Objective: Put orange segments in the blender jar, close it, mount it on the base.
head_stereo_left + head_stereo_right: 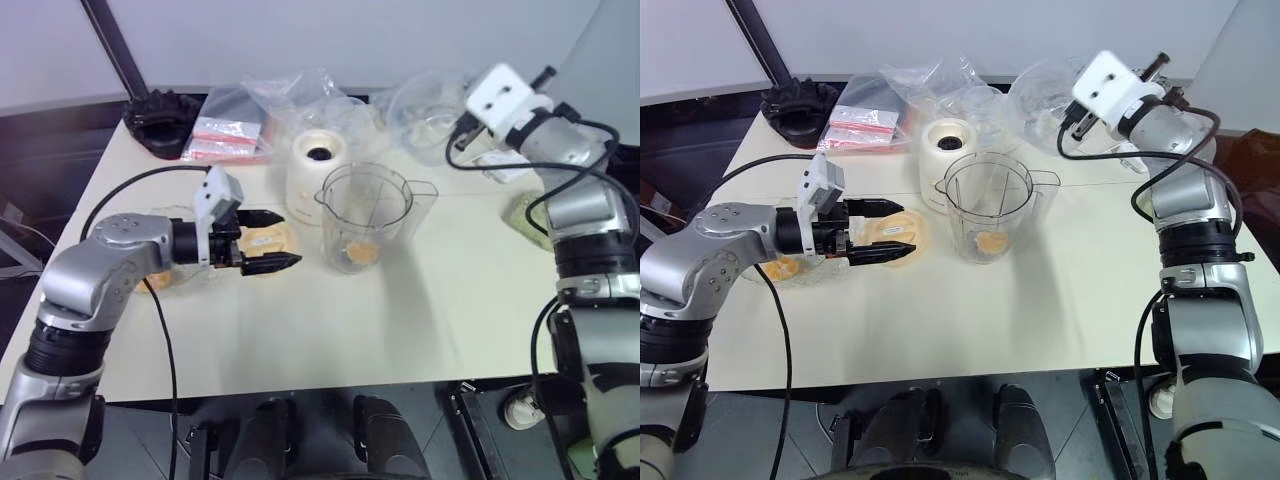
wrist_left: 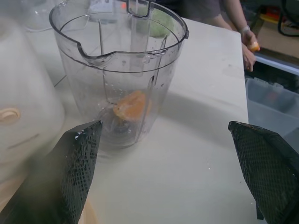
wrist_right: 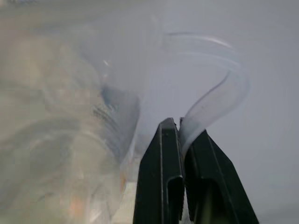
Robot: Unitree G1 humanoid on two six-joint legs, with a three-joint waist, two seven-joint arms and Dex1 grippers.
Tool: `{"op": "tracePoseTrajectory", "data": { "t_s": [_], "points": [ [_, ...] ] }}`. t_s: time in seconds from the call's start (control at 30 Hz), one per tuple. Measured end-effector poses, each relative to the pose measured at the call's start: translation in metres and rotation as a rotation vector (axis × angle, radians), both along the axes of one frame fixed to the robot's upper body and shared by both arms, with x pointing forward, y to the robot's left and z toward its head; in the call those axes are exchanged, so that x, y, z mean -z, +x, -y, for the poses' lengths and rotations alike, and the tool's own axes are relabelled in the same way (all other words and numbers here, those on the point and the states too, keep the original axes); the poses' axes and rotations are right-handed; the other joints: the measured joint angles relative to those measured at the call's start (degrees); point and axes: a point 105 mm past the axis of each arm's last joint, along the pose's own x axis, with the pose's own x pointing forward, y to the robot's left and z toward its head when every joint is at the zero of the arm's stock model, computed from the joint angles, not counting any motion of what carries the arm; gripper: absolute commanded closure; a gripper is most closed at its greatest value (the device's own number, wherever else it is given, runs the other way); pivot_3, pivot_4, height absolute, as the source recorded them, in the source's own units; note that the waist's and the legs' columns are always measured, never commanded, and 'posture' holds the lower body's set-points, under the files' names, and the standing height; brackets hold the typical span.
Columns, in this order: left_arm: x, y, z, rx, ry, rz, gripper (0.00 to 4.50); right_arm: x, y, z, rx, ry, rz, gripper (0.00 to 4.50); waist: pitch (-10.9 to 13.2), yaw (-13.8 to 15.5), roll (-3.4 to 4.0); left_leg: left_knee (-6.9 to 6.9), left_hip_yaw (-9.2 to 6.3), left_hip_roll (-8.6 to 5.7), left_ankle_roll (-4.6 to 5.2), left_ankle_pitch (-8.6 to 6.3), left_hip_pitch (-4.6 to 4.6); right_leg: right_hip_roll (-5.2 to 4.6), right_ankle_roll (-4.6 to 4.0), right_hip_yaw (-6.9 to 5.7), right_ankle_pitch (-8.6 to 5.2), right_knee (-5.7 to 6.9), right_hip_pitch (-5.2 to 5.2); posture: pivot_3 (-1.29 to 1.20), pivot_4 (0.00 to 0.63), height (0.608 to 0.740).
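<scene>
I should keep carrying the clear plastic cup by its handle with my right gripper until the cup stands beside the greenish item, because the tabletop there is free.
The clear blender jar stands upright and uncovered mid-table, with one orange segment at its bottom. Just behind it to the left is the cream base, its dark socket facing up. My left gripper hangs open and empty left of the jar, pointing at it, above a pale orange dish. More orange segments lie under my left forearm. My right gripper is raised at the back right, shut on a curved strip of a clear plastic piece.
A black toothed ring sits at the back left corner, beside red-labelled bags and crumpled clear wrap. A greenish item lies at the table's right edge. A person's hand shows beyond that side.
</scene>
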Motion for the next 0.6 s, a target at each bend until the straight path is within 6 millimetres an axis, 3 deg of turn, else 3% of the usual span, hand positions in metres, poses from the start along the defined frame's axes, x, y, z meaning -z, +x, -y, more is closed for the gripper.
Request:
{"op": "tracePoseTrajectory", "data": {
  "t_s": [0.17,0.27,0.33,0.4,0.5,0.6],
  "points": [
    [0.001,-0.003,0.001,0.019,-0.006,-0.023,0.00,-0.015,-0.014,0.034,0.083,0.385,-0.019,4.45,0.00,0.20,0.00,-0.01,-0.04,-0.01,0.00,0.00,-0.01,-0.02,0.00,-0.01,0.00,0.00,0.00,0.00,0.150,0.740],
    [-0.001,-0.008,0.005,0.048,-0.013,-0.020,0.00,-0.012,-0.032,0.071,0.207,0.561,0.032,4.45,-0.02,0.30,-0.01,-0.01,-0.06,-0.02,0.00,0.00,-0.01,-0.03,-0.01,-0.03,-0.01,-0.01,0.03,0.00,0.150,0.740],
    [-0.001,-0.009,0.006,0.055,-0.018,-0.025,0.00,0.003,-0.044,0.096,0.308,0.632,0.056,4.45,-0.02,0.29,-0.02,0.01,-0.06,-0.02,0.00,0.00,-0.01,-0.03,-0.03,-0.03,-0.01,-0.02,0.05,0.00,0.150,0.740],
    [-0.001,-0.009,0.007,0.059,-0.021,-0.032,0.00,0.033,-0.059,0.121,0.436,0.689,0.050,4.45,-0.02,0.15,-0.02,0.01,-0.03,-0.02,0.00,0.00,0.01,-0.02,-0.05,-0.02,-0.02,-0.01,0.06,0.00,0.150,0.740],
    [0.000,-0.009,0.007,0.061,-0.022,-0.039,0.00,0.077,-0.077,0.139,0.571,0.740,0.007,4.45,-0.04,-0.24,0.02,0.01,0.06,0.00,0.01,0.00,0.08,0.00,-0.05,0.03,-0.03,0.04,0.06,0.00,0.150,0.740],
    [0.001,-0.009,0.007,0.063,-0.023,-0.043,0.00,0.108,-0.090,0.146,0.660,0.782,-0.017,4.45,-0.04,-0.57,0.06,0.01,0.16,0.02,0.01,0.00,0.24,0.03,-0.08,0.11,-0.04,0.17,0.08,0.00,0.150,0.740]
  ]
}}
